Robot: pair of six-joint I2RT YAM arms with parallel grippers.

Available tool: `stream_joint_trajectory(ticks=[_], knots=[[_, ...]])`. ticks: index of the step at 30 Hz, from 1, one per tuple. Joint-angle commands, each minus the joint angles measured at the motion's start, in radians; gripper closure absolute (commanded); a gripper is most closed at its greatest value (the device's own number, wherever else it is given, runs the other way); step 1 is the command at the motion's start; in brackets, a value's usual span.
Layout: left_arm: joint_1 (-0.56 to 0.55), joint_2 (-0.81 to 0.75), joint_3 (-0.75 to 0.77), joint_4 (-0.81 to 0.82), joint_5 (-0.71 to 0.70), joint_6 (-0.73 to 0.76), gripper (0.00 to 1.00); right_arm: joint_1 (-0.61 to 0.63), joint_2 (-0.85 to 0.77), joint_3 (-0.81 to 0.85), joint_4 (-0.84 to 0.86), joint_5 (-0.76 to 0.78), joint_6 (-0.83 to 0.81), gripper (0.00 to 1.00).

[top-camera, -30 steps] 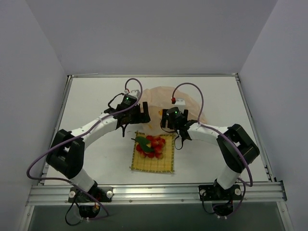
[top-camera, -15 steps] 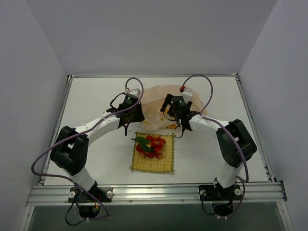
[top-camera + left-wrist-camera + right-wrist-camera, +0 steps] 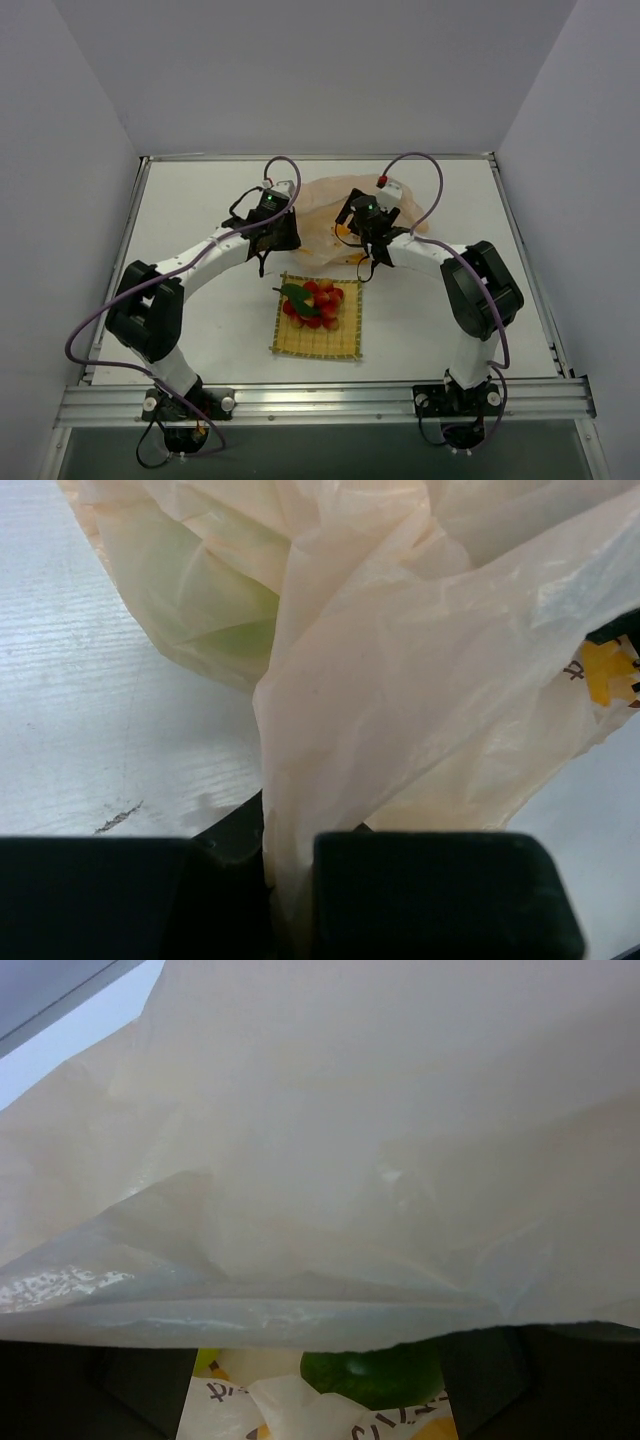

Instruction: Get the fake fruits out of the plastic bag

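My other gripper should slide the green fruit (image 3: 372,1376) out alone when it pulls, because the plastic lies loosely over the fruit while my left gripper pins the bag.
The peach plastic bag (image 3: 325,205) lies crumpled at the back middle of the table. My left gripper (image 3: 284,237) is at its left edge, shut on a fold of the bag (image 3: 285,810) that rises from between the black fingers (image 3: 440,890). My right gripper (image 3: 352,228) reaches into the bag's mouth from the right. Its jaws stand open under the top layer of plastic (image 3: 330,1160), and a green fruit (image 3: 375,1375) sits between them inside the bag. A green shape (image 3: 225,630) shows dimly through the plastic. The red berries (image 3: 315,303) with a green leaf rest on the mat.
A yellow woven mat (image 3: 340,340) lies in front of the bag, midway between the arms. Grey walls close in the table on three sides, and a metal rail (image 3: 320,400) runs along the near edge.
My left gripper has shut on the bag's fold. My right gripper has moved back and slightly right, from behind the mat into the bag's mouth.
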Motion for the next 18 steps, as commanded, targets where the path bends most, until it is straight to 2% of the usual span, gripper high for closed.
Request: stream_joint_trajectory(ticks=[1, 5, 13, 16, 18], knots=[[-0.002, 0.001, 0.014, -0.01, 0.03, 0.008, 0.98, 0.014, -0.009, -0.01, -0.144, 0.088, -0.015, 0.21], [-0.003, -0.011, -0.001, 0.0, 0.024, 0.011, 0.98, 0.04, -0.012, 0.001, -0.193, 0.119, -0.039, 0.16], [-0.011, -0.031, -0.032, 0.035, 0.013, 0.008, 0.98, 0.062, -0.02, 0.013, -0.299, 0.19, -0.018, 0.16], [-0.013, -0.037, -0.038, 0.043, 0.007, 0.008, 0.98, 0.054, -0.022, 0.004, -0.307, 0.181, -0.003, 0.04], [-0.016, -0.037, -0.043, 0.044, 0.007, 0.007, 0.98, 0.046, -0.008, 0.008, -0.321, 0.162, 0.007, 0.03]])
